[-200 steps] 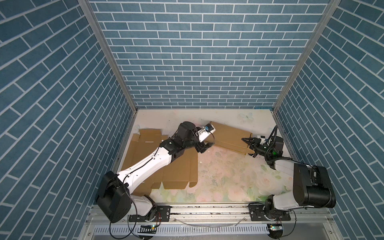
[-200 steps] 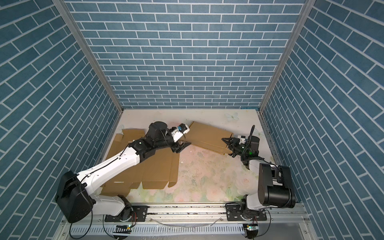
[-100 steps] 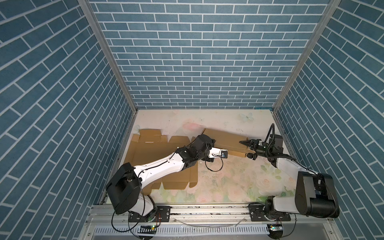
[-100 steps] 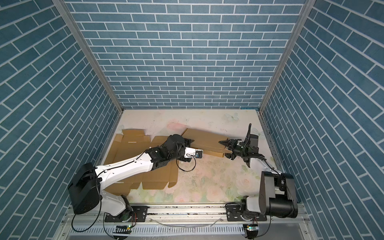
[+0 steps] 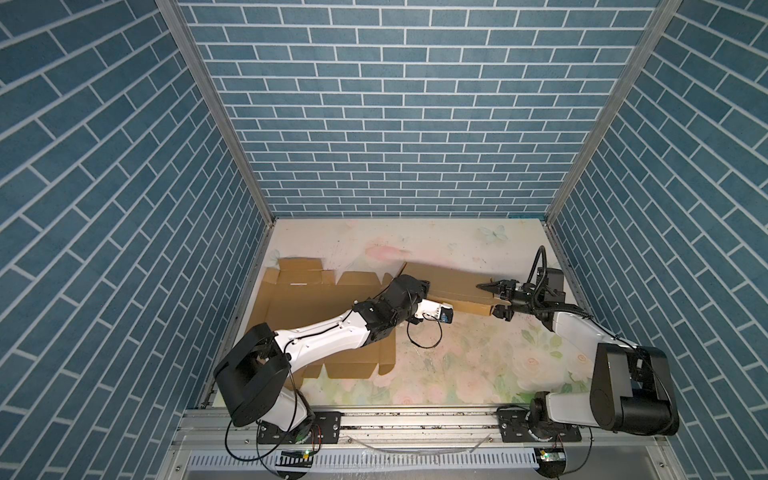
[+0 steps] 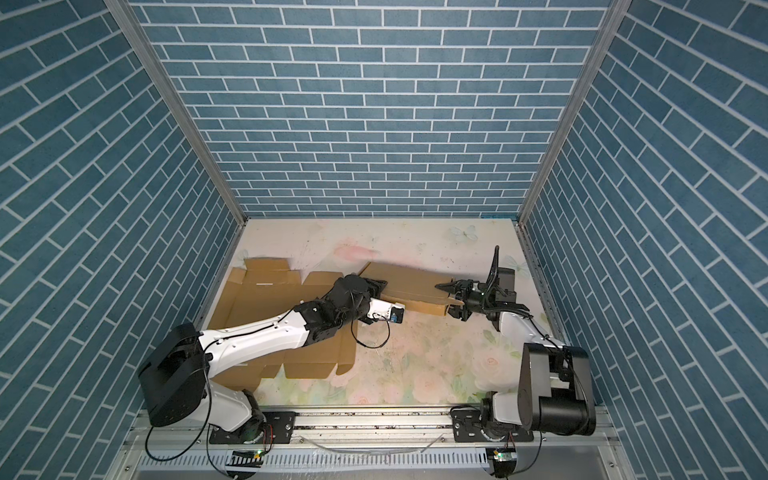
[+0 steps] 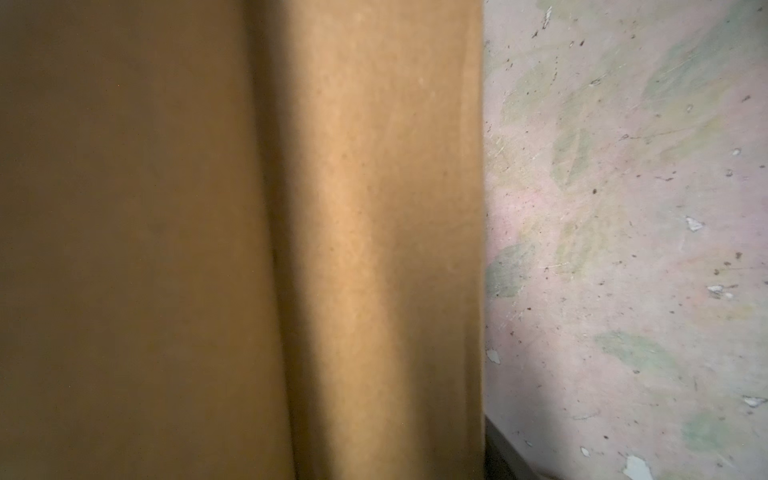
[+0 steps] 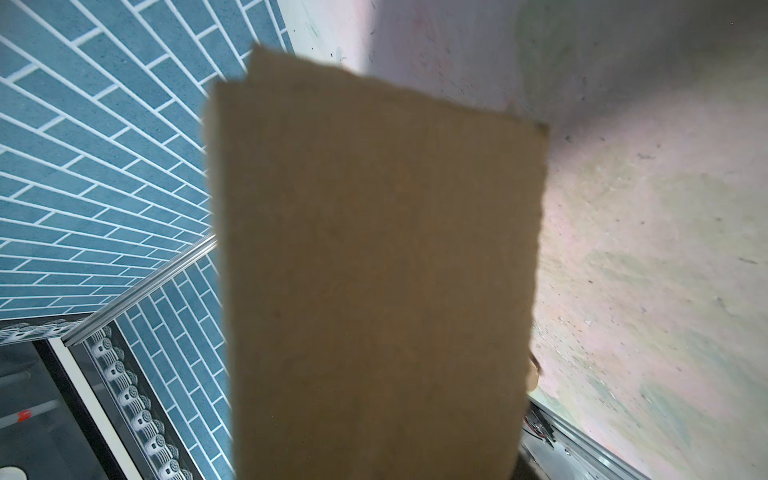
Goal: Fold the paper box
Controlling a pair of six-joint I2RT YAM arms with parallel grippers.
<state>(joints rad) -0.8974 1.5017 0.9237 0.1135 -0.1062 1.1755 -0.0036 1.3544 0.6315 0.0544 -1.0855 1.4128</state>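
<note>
The long panel [image 5: 456,280] is slanting with its end in my right gripper, so my left gripper should clamp it square before my right gripper takes the end flap of the box.
The paper box [image 5: 316,299] [image 6: 274,299] is brown cardboard lying flat on the left of the table. A separate, partly folded box is held to its right. My left gripper [image 5: 422,286] [image 6: 379,286] lies low at that box's left end; its fingers are hidden. The left wrist view shows only cardboard [image 7: 374,208] close up beside the table. My right gripper [image 5: 489,298] [image 6: 445,299] is at the held box's right end, with one finger above the doubled edge and one below it. Cardboard [image 8: 374,270] fills the middle of the right wrist view.
The floral table top [image 5: 478,353] stretches in front of the box. Blue brick walls [image 5: 395,124] close in the back and both sides. A metal rail [image 5: 415,419] runs along the front edge. A black cable loop [image 5: 424,336] hangs from the left wrist.
My left arm swung down and forward from over the held box to lie low at its left end. The held box came down flatter. The right gripper stayed on the held box's right end, shifting slightly left.
</note>
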